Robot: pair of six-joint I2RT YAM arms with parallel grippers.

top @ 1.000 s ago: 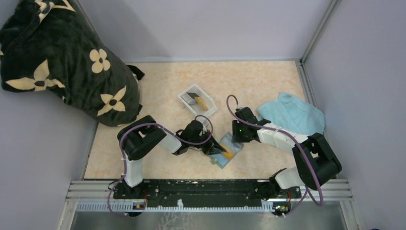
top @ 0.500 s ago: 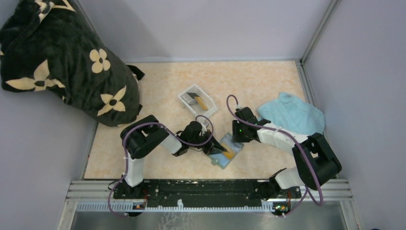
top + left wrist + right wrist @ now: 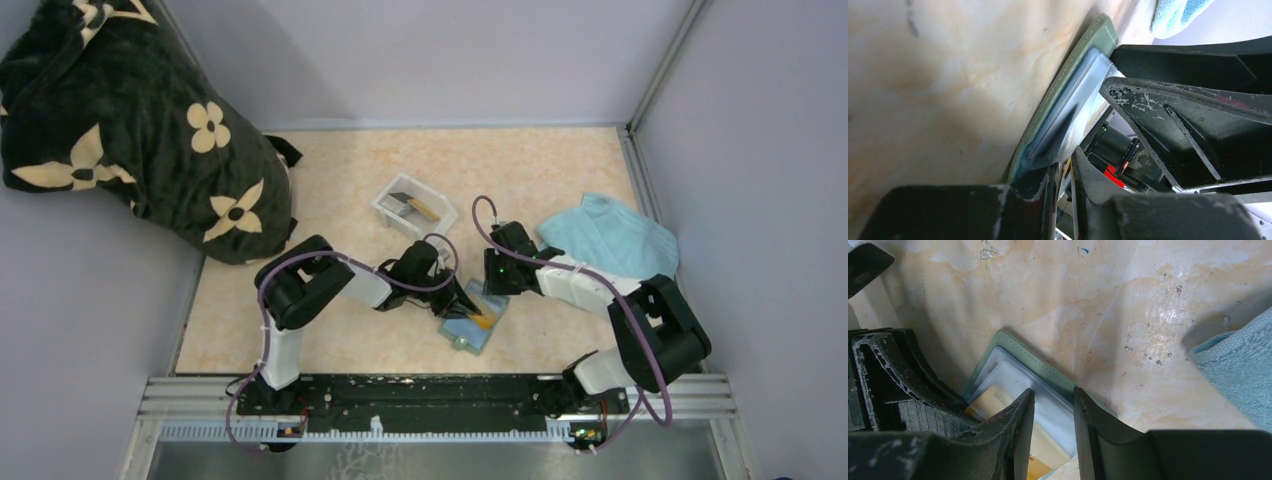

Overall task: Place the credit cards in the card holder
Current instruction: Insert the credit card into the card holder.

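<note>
Next, I open my left gripper's fingers, now pinching the credit card at the clear sleeve's opening [image 3: 1063, 159], then push the credit card's outer edge [image 3: 479, 322] in with them shut.
The card holder [image 3: 462, 337] lies open on the table in front of both arms, grey-green outside [image 3: 1023, 353], pale blue inside [image 3: 1075, 95]. An orange-yellow credit card [image 3: 485, 321] sits partly in its clear sleeve [image 3: 994, 399]. My left gripper [image 3: 463, 303] reaches in from the left, low at the holder's edge. Its jaws [image 3: 1066, 163] stand a narrow gap apart, with a thin card edge showing in the gap. My right gripper [image 3: 493, 291] comes from the right, open [image 3: 1053, 392], fingertips down on the sleeve beside the card. More credit cards [image 3: 412, 206], dark grey and orange-yellow, lie in the white tray [image 3: 385, 200].
A light blue towel [image 3: 610, 236] lies behind the right arm and close to that gripper [image 3: 1243, 365]. A black flowered cloth [image 3: 130, 120] fills the far left corner. Walls close the table at the back and sides.
My left gripper slid right along the holder, and its jaws have parted from shut. The holder shifted slightly. The white tray turned and moved a little farther back. The right gripper held still.
</note>
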